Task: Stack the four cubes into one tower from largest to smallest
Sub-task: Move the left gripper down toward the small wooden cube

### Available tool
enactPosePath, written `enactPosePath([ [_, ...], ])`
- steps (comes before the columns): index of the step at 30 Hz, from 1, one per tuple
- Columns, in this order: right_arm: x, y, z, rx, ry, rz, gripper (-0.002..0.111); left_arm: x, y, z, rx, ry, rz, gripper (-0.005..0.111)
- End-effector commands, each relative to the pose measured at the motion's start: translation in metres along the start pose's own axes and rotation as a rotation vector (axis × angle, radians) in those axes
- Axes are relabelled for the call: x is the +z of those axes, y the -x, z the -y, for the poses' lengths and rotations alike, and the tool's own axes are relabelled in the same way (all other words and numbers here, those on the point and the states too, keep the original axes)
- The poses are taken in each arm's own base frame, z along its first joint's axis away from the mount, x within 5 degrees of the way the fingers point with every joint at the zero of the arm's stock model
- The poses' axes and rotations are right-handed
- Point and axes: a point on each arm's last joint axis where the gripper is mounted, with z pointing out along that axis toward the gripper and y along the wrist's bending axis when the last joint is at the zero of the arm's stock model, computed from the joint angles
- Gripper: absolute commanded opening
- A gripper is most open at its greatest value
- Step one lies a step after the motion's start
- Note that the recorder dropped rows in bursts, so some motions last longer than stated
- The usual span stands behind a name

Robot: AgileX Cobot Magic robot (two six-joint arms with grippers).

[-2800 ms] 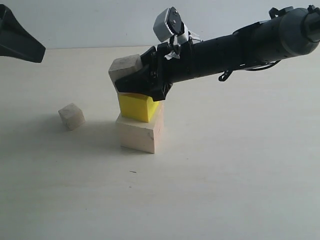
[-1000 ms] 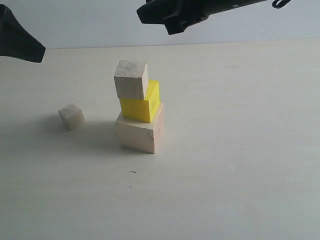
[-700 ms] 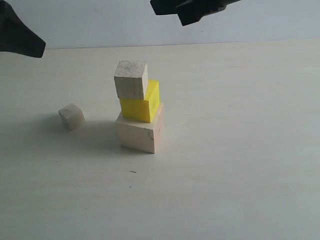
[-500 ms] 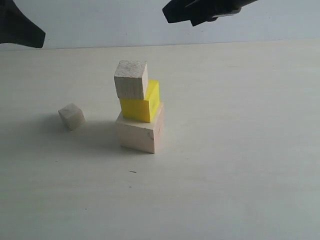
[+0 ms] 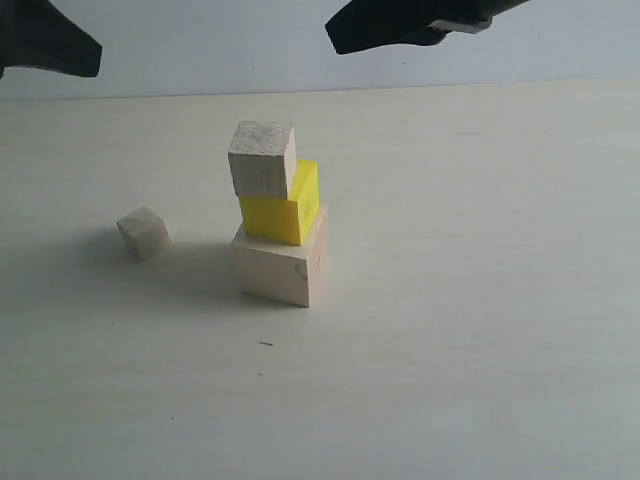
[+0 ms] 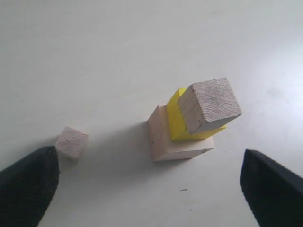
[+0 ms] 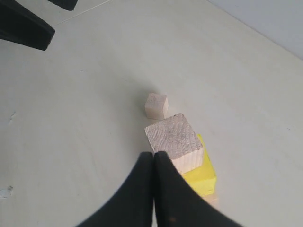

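My left gripper is lowering, wide open, and the tiny pale wood cube lies clear of the stack, so my left gripper should now go down until its fingers are on either side of that cube (image 5: 144, 236).
Three cubes stand stacked mid-table: the big pale wood cube (image 5: 280, 265) at the bottom, the yellow cube (image 5: 282, 207) on it, the smaller pale wood cube (image 5: 262, 159) on top, overhanging to the left. The tiny pale wood cube (image 5: 143, 233) lies alone on the table left of the stack, also visible as the tiny cube (image 6: 71, 142) and the tiny cube (image 7: 156, 105). My right gripper (image 7: 154, 155) hangs high above the stack, shut and empty. My left gripper (image 6: 149, 189) is raised at the far left, open wide, with nothing between its fingers (image 6: 28, 182).
The pale table (image 5: 450, 300) ends at a far edge against a light wall (image 5: 200, 40). A small dark speck (image 5: 265, 344) lies in front of the stack.
The right gripper has let go of the smaller wood cube on the yellow cube, risen and pulled back to the upper right. The left gripper has shifted slightly at the top left.
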Motion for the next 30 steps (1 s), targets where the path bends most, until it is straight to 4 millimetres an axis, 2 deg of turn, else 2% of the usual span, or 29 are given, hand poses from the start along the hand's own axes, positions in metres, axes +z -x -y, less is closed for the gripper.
enactPosePath([
  [1, -0.003, 0.002, -0.002, 0.051, 0.01, 0.016, 0.0, 0.0, 0.001, 0.002, -0.033, -0.029, 0.024, 0.105],
  [6, -0.003, 0.002, -0.002, 0.058, 0.008, 0.015, 0.0, 0.004, 0.004, -0.002, -0.02, 0.001, 0.041, 0.105],
  [9, -0.003, 0.002, -0.002, 0.084, 0.008, 0.015, 0.0, 0.014, 0.004, -0.013, 0.021, 0.064, 0.012, 0.105],
  [13, -0.003, 0.002, -0.002, 0.1, 0.008, 0.015, 0.0, 0.04, 0.003, -0.029, 0.029, 0.112, -0.05, 0.105],
  [21, -0.003, 0.001, -0.003, 0.1, 0.024, 0.004, 0.0, 0.104, -0.005, -0.055, -0.027, 0.098, -0.231, 0.105],
  [30, -0.004, -0.002, -0.007, 0.097, 0.061, -0.026, 0.0, 0.157, 0.003, -0.067, 0.108, 0.11, -0.432, 0.105],
])
